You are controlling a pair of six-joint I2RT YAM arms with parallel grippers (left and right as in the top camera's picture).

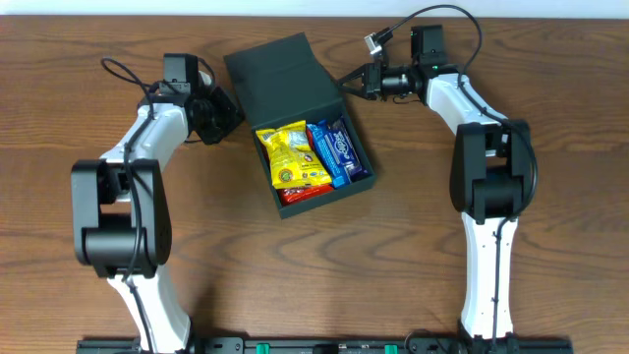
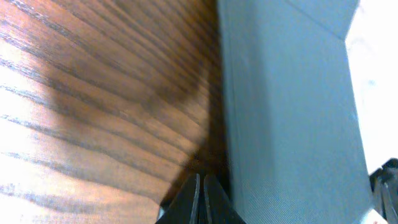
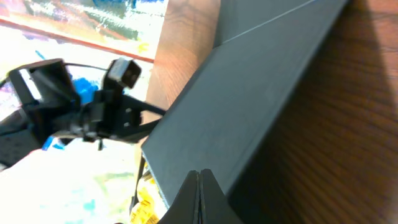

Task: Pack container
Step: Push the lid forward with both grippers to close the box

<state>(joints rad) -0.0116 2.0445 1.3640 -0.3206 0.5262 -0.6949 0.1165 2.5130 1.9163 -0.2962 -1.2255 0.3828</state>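
My right gripper should get under the flap lid together with my other gripper so that both can swing it over the packets, because the lid is leaning back with my right gripper against the lid's side edge.
The container is a dark teal box in the middle of the table, with its flap lid open and tilted back toward the far left. Inside lie a yellow packet, blue packets and a red packet. My left gripper is shut and empty at the lid's left side. In the left wrist view its tips are low over the table beside the teal wall. My right gripper is shut at the lid's right edge. In the right wrist view its tips are against the teal panel.
The brown wooden table surrounds the box. A cable and small connector hang by the right wrist. The left arm shows beyond the lid in the right wrist view, with the yellow packet below it.
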